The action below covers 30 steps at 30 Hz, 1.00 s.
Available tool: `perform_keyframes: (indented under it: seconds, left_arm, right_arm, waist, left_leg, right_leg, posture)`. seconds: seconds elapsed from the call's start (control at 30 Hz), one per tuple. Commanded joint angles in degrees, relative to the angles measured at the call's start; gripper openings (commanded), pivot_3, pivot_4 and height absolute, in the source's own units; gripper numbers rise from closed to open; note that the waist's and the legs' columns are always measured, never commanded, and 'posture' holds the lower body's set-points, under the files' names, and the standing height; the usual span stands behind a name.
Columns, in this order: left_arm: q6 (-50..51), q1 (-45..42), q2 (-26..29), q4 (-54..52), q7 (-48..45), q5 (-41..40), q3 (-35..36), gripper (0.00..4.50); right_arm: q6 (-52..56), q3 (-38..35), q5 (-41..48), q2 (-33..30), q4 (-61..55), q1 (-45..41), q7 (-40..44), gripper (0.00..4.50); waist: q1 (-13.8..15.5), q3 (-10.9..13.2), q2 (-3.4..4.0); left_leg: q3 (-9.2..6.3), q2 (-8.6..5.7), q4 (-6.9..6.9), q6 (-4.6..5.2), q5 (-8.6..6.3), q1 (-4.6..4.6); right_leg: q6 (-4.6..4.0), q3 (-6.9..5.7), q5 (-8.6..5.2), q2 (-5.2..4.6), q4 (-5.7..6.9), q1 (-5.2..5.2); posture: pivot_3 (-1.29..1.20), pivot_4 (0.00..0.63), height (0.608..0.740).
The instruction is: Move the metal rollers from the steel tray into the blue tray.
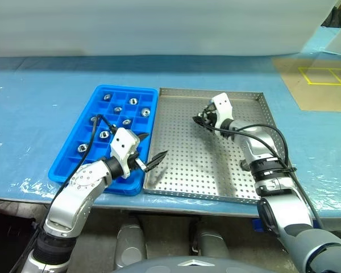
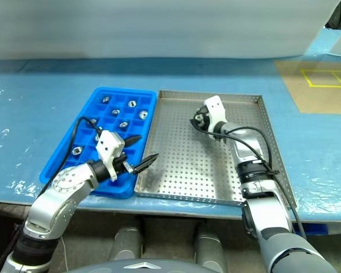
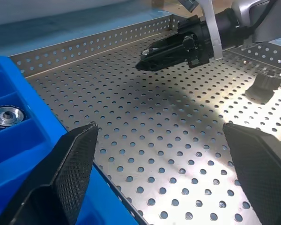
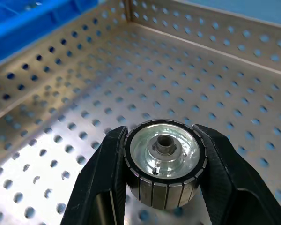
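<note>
The metal roller's hole (image 4: 165, 145) faces up between my fingers, so my right gripper should keep carrying it toward the blue tray's empty compartments (image 1: 138, 127) and let it go inside one.
My right gripper (image 1: 200, 119) is shut on one metal roller (image 4: 163, 161), a shiny ribbed cylinder with a dark centre hole. It holds the roller a little above the perforated floor of the steel tray (image 1: 193, 165), in the tray's far middle. The blue tray (image 1: 111, 89) lies right against the steel tray's left side, with several metal rollers (image 1: 127, 121) sitting in its compartments. Over the near part of the seam between the two trays hangs my left gripper (image 1: 149, 149), open and empty, pointing toward the steel tray.
Both trays rest on a table covered in blue plastic sheet (image 1: 34, 119). A brown board with yellow tape lines (image 1: 324, 77) lies at the far right. The table's front edge (image 1: 176, 206) runs just below the trays.
</note>
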Motion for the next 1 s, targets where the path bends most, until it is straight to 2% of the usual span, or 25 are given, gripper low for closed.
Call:
perform_keyframes:
  seconds: [0.03, 0.6, 1.0]
  left_arm:
    - [0.9, 2.4, -0.4, -5.5, 3.1, -0.1, 2.2, 4.5]
    - [3.7, 11.1, -2.2, -14.1, 11.7, 0.2, 4.3, 4.5]
    - [3.9, 15.9, -2.5, -17.7, 14.4, -0.2, 5.3, 4.5]
  right_arm:
    - [-3.0, 1.0, 1.2, 2.1, 0.0, -4.3, 3.3, 1.65]
    - [-4.4, 7.9, 0.2, 9.7, 4.7, -12.1, 15.4, 1.65]
    - [-5.7, 13.9, -2.9, 9.5, 6.5, -12.3, 22.9, 1.65]
  waist:
    - [0.0, 0.0, 0.0]
    - [3.4, 0.0, 0.01]
    - [6.1, 0.0, 0.01]
  left_leg:
    - [-0.01, 0.01, 0.0, 0.0, 0.0, -0.03]
    - [-0.06, 0.03, -0.07, 0.05, -0.04, -0.16]
    - [-0.1, 0.04, -0.12, 0.05, -0.04, -0.28]
  right_leg:
    - [0.0, -0.01, 0.0, 0.0, -0.01, 0.0]
    - [0.0, -0.06, -0.01, -0.02, -0.08, -0.11]
    - [0.02, -0.06, -0.03, -0.01, -0.13, -0.21]
  posture:
    - [0.23, 0.15, 0.74]
    - [0.41, 0.15, 0.74]
    - [0.47, 0.15, 0.74]
